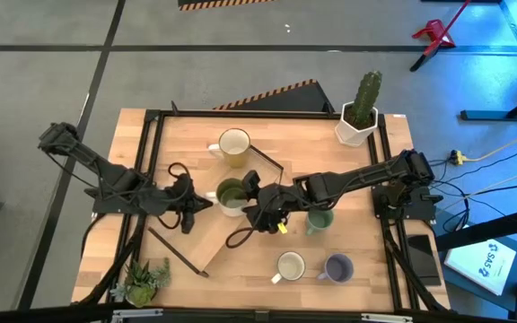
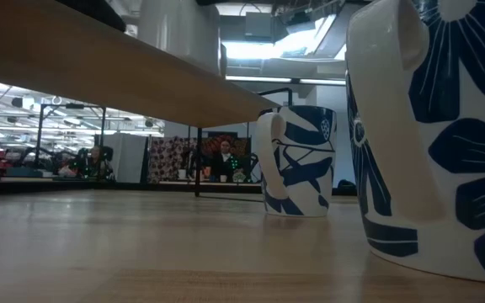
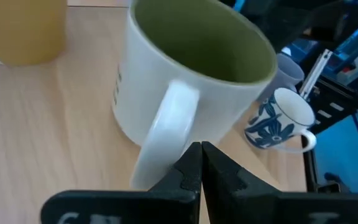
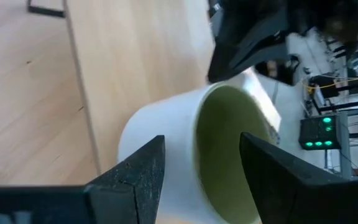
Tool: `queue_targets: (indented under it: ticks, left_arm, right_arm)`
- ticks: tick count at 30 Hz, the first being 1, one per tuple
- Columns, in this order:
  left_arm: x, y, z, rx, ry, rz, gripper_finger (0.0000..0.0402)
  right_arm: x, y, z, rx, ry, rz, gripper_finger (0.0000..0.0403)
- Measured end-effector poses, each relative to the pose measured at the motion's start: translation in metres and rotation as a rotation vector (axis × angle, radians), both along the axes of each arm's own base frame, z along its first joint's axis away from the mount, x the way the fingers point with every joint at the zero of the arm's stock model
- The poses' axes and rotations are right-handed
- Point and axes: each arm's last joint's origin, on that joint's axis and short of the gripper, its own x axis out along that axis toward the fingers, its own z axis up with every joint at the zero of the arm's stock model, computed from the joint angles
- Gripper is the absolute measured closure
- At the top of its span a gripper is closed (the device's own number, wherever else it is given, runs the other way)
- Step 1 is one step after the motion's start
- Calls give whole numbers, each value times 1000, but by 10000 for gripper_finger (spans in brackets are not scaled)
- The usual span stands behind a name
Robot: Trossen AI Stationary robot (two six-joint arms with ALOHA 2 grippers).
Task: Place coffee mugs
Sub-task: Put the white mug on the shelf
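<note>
The white mug is standing short of the board's far end (image 1: pixel 258 169), so my left gripper should keep its fingers closed and push the mug's near side (image 1: pixel 232 213) toward that end.
The white mug with an olive-green inside (image 1: pixel 231 194) stands on a raised wooden board over the table's middle between both grippers. My left gripper (image 1: pixel 197 203) is shut, its tips (image 3: pixel 201 155) right beside the mug's handle (image 3: pixel 166 127). My right gripper (image 1: pixel 258 205) is open at the mug's right side, one finger (image 4: pixel 143 171) outside the wall and the other (image 4: pixel 271 171) over the mug's green inside (image 4: pixel 225 134). A cream mug (image 1: pixel 233 146) stands farther back, a teal mug (image 1: pixel 319 219) to the right, and a white mug (image 1: pixel 290 266) and a lavender mug (image 1: pixel 337 267) near the front edge. My left gripper's shut fingertips (image 3: pixel 194 152) lie close against the side of the mug's handle (image 3: pixel 182 118), coming level from the table's left; I cannot tell whether they touch it. My right gripper's fingers straddle the mug's wall (image 4: pixel 166 124) from the right; I cannot tell whether they touch it.
A white hexagonal cactus pot (image 1: pixel 359 115) stands at the far right corner, and a small green plant (image 1: pixel 144 280) at the near left. A thin black frame (image 1: pixel 267 170) holds up a light wooden board (image 1: pixel 206 244) mid-table. The low view shows two blue-patterned mugs (image 2: pixel 297 160) (image 2: pixel 436 126) close by.
</note>
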Motion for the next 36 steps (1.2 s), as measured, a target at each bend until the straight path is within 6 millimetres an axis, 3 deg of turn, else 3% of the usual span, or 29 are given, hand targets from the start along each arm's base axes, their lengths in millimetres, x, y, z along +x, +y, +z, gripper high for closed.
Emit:
queue_targets:
  ticks: [6,9,12,16,18,25,36]
  left_arm:
    - [2,6,0,6,0,32,401]
    - [4,8,2,15,-17,38,401]
    - [6,10,4,21,-31,32,401]
    - [7,10,4,7,-28,15,401]
    - [7,10,4,4,-27,8,401]
    - [9,13,6,-6,-53,30,401]
    - [13,14,11,-32,-111,39,401]
  right_arm:
    - [2,0,9,2,-78,-23,213]
    - [2,1,10,21,-87,1,234]
    - [2,1,9,38,-85,11,280]
    - [3,1,10,64,-96,7,371]
    - [4,2,11,76,-111,18,392]
    - [7,-3,8,64,-114,-56,399]
    - [2,-29,-4,32,36,-184,402]
